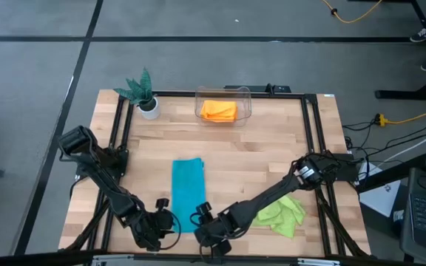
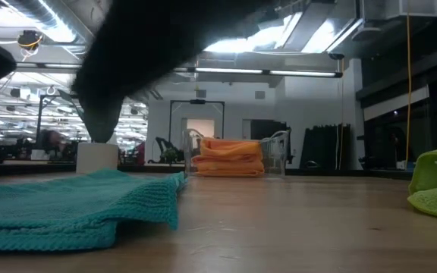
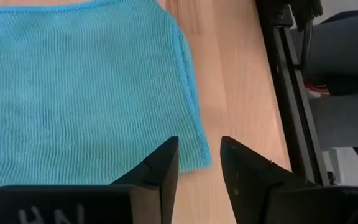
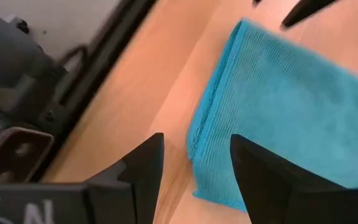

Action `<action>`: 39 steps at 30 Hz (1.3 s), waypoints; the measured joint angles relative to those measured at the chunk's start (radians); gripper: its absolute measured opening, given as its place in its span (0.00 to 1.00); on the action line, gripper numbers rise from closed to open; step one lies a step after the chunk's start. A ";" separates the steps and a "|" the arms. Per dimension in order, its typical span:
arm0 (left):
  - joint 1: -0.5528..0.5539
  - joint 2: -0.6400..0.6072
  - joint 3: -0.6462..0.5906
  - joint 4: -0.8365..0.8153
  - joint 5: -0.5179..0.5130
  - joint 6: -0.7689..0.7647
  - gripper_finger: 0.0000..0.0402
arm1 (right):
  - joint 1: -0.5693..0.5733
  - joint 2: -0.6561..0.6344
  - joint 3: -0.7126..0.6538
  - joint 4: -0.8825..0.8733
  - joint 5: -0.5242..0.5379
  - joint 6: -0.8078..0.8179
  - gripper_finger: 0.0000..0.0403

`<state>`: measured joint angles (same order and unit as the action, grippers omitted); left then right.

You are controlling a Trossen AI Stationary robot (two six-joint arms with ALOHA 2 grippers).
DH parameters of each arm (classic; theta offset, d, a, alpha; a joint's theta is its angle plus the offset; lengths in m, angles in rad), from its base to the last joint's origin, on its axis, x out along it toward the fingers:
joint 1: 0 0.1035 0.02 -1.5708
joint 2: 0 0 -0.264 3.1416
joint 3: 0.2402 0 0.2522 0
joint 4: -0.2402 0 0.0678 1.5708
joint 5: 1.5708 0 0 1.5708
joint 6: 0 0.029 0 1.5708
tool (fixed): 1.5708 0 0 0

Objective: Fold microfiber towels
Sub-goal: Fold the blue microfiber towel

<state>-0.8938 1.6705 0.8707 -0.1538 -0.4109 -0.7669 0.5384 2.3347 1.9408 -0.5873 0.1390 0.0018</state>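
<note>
The teal-blue towel (image 1: 188, 185) will fold over as one into a shorter piece when I carry its near end, because the doubled edge (image 4: 212, 102) shows layers on top of each other.
A teal-blue towel (image 1: 188, 193) lies folded into a long strip, flat on the table near its front edge (image 2: 67, 205). My left gripper (image 1: 170, 222) stands open at the strip's near-left corner (image 3: 194, 158), with its fingers (image 3: 166, 163) on either side of that corner's edge. My right gripper (image 1: 200, 219) stands open at the near-right corner (image 4: 207, 177), where a doubled edge shows. A lime green towel (image 1: 281, 213) lies crumpled at the front right. An orange towel (image 1: 219, 110) rests folded in a clear bin at the back.
A small green plant in a white pot (image 1: 143, 92) stands at the back left. The clear bin (image 1: 244, 94) sits at the back centre. Black frame rails (image 1: 121, 133) run along the table's left, right and far sides. Bare wood lies between the teal towel and the bin.
</note>
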 joint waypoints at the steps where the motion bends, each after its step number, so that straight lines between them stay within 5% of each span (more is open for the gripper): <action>1: 0.004 0.004 0.000 0.007 -0.004 0.003 0.28 | -0.003 0.012 0.000 0.000 0.000 0.006 0.47; 19: 0.060 0.084 0.000 0.050 0.192 0.018 0.48 | -0.046 0.066 -0.014 0.011 -0.011 0.060 0.47; 24: 0.060 0.137 0.005 0.069 0.175 0.021 0.49 | -0.060 0.062 -0.075 0.056 -0.086 0.098 0.47; 34: 0.065 0.162 0.004 0.071 0.095 0.021 0.48 | -0.056 0.055 -0.127 0.086 -0.028 0.086 0.46; 39: 0.065 0.164 0.001 0.057 0.037 0.012 0.38 | -0.060 0.054 -0.129 0.071 -0.026 0.075 0.37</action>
<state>-0.8288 1.8347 0.8719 -0.0969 -0.3741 -0.7547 0.4786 2.3890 1.8122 -0.5165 0.1133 0.0773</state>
